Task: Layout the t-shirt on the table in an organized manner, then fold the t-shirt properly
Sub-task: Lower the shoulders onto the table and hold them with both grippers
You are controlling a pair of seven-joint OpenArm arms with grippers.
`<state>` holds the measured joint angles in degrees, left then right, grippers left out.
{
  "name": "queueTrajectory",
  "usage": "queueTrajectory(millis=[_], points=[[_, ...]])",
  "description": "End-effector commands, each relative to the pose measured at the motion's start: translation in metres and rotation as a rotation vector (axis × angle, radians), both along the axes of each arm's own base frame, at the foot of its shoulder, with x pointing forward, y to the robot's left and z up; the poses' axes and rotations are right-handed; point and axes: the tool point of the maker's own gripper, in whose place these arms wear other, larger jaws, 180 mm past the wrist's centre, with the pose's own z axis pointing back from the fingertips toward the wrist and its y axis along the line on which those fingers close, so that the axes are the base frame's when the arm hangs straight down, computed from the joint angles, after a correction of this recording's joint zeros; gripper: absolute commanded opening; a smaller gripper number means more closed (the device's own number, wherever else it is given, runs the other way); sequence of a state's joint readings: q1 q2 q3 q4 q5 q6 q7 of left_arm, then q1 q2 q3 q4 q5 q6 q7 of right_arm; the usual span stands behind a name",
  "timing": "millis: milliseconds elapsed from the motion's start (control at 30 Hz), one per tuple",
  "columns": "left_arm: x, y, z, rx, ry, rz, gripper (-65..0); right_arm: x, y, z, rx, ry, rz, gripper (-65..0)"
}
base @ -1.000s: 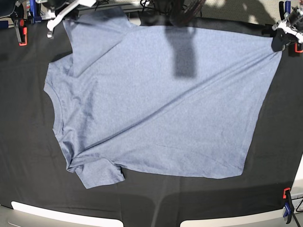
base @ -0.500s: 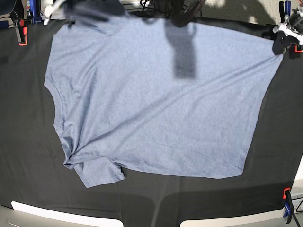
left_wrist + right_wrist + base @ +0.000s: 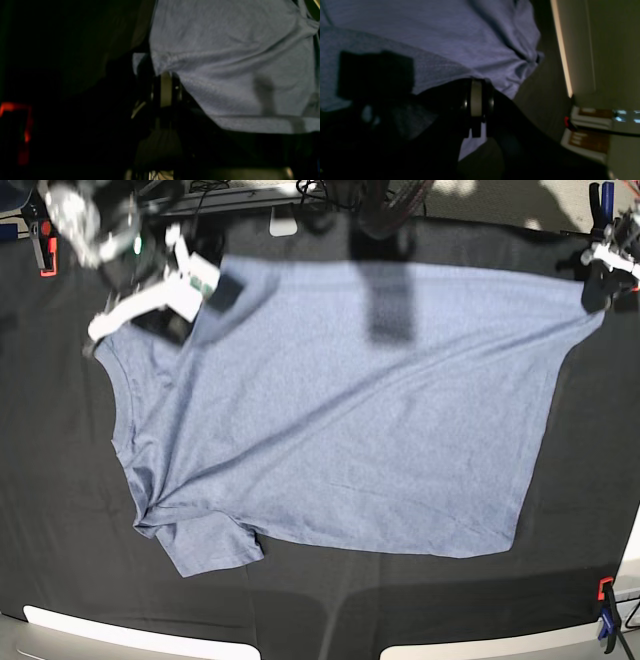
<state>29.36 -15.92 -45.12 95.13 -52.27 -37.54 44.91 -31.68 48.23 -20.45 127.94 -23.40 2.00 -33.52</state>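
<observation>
I can see a flap of the hem (image 3: pixel 138 61) poking past my left gripper, so it should retreat, open and take the hem corner (image 3: pixel 597 323) nearer its edge before folding.
The light blue-grey t-shirt (image 3: pixel 340 420) lies spread on the black table (image 3: pixel 60 500), collar at the left and hem at the right. One short sleeve (image 3: pixel 205 545) sticks out at the lower left. My right gripper (image 3: pixel 105 328), blurred, is at the shirt's upper-left shoulder. In the right wrist view this gripper (image 3: pixel 476 100) is shut on t-shirt (image 3: pixel 432 37) fabric. My left gripper (image 3: pixel 598 280) holds the hem corner at the upper right. In the left wrist view that gripper (image 3: pixel 166 83) is shut on the t-shirt (image 3: pixel 225 62) edge.
Orange and blue clips (image 3: pixel 42 248) (image 3: pixel 606 608) hold the black cloth at its edges. White table edges (image 3: pixel 130 640) show along the bottom. A dark shadow (image 3: pixel 388 300) falls on the shirt's upper middle. Cables and gear (image 3: pixel 330 195) sit beyond the top edge.
The right arm has swung from the top-left table edge down and inward with the shirt's upper sleeve, which no longer sticks out there. The left gripper has stayed at the hem corner.
</observation>
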Motion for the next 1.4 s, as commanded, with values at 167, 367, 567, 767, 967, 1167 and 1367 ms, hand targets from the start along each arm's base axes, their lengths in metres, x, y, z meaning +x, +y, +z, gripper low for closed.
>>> queueTrajectory(millis=[167,367,567,767,967,1167,1367], points=[[0.023,0.010,0.021,0.043,-0.094,0.018,-65.0,0.038,-0.003,0.010,0.016,-0.065,0.015,-65.0],[0.039,0.015,0.028,0.041,-0.124,0.056,-65.0,0.056,-0.001,0.006,0.012,-0.073,0.029,-65.0],[0.040,0.015,0.024,0.072,-0.149,0.097,-65.0,0.061,0.014,-0.009,-0.007,-0.050,0.084,-65.0],[0.047,0.018,0.031,0.083,-0.198,0.123,-65.0,0.067,0.018,-0.005,-0.008,-0.063,0.095,-65.0],[0.031,0.017,-0.003,0.062,0.022,0.128,-65.0,0.067,0.017,-0.005,-0.009,-0.065,0.095,-65.0],[0.011,0.022,-0.018,0.115,0.108,0.127,-65.0,0.068,0.017,-0.005,-0.011,-0.065,0.093,-65.0],[-0.005,0.028,-0.030,0.175,0.182,0.121,-51.5,0.068,0.017,-0.005,-0.011,-0.065,0.093,-65.0]])
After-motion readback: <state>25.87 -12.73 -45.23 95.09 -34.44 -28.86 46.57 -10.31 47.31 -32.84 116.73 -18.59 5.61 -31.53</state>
